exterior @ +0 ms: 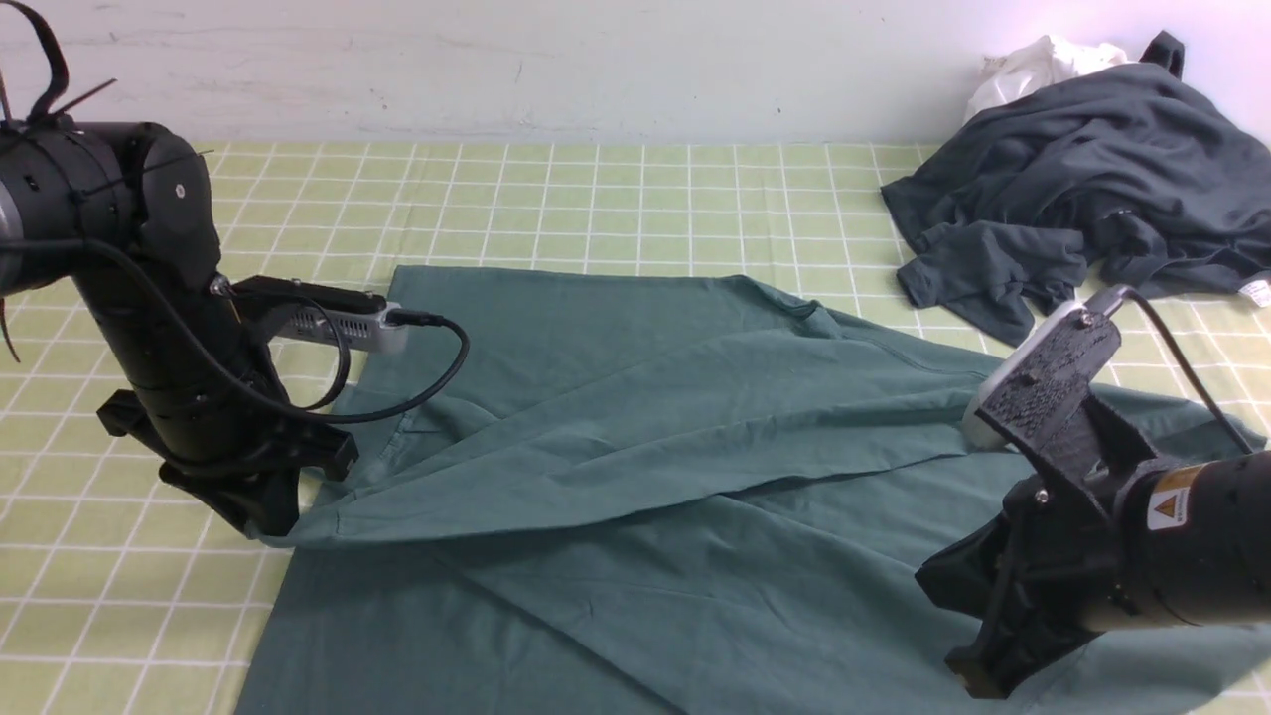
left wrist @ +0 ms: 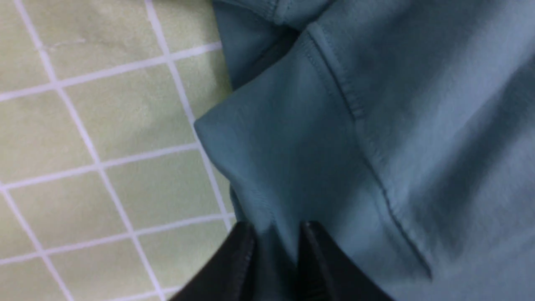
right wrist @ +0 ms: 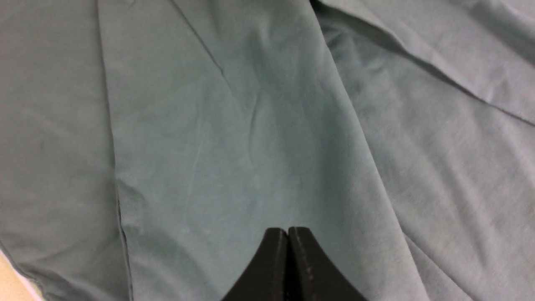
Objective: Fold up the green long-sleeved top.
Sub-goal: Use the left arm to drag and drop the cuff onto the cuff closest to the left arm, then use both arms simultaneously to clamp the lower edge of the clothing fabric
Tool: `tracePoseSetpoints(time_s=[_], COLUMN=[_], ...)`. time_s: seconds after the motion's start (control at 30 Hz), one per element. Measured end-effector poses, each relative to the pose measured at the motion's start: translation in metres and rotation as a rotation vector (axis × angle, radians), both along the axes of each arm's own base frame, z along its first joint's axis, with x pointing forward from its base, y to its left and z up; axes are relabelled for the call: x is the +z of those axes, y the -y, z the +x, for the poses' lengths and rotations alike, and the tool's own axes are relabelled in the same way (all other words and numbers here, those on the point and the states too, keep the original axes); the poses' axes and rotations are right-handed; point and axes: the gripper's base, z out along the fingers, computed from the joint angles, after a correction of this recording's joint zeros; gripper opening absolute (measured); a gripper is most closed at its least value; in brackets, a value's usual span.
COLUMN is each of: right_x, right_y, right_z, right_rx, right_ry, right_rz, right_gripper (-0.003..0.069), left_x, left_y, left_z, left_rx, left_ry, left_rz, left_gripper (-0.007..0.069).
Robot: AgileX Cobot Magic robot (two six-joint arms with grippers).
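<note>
The green long-sleeved top [exterior: 667, 405] will sag between the robot's grippers when the robot folds it over, because soft, slack folds [exterior: 596, 465] run across its middle.
The green long-sleeved top [exterior: 635, 417] lies spread over the checked table, one layer folded across from its left edge toward the right. My left gripper [exterior: 273, 526] is down at that left edge, on a seamed corner of the top [left wrist: 334, 146]. In the left wrist view the left gripper [left wrist: 276, 228] has its jaws parted, with a fold of the green fabric lying loosely in the gap. My right gripper [exterior: 971, 677] hovers over the near right part of the top [right wrist: 250, 125]. Seen from its wrist, the right gripper [right wrist: 288, 230] is shut with nothing between its fingers.
A dark charcoal-grey garment [exterior: 1072, 189] is heaped at the back right, with a small white cloth [exterior: 1043, 60] behind it against the wall. The yellow-green checked tablecloth [exterior: 596, 199] shows bare behind and to the left of the top.
</note>
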Motion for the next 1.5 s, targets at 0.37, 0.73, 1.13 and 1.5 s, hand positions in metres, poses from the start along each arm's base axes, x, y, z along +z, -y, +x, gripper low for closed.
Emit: tracePoseSetpoints(time_s=[0.37,0.73,1.13,1.5], right_x=[-0.001,-0.001,-0.001,-0.001], right_y=[0.0,-0.002,-0.002,-0.002], right_z=[-0.002,-0.004,-0.005,-0.006], right_rx=[0.004,-0.007,-0.008,-0.008], right_ry=[-0.021,-0.064,-0.076,-0.077], right_rz=[-0.002,0.026,0.032,0.034], right_gripper=[-0.001,-0.001,-0.001,-0.001], left_x=[0.014,-0.057,-0.069,-0.052], left_y=[0.033,0.034,0.035,0.031], left_z=[-0.094,-0.158,-0.157,-0.167], left_rx=[-0.329,-1.034,-1.048,-1.009], left_ry=[0.042,-0.025,0.012,0.036], left_rz=[0.005,0.06,0.064,0.072], left_gripper=[0.0365,0.0366,0.0248,0.0277])
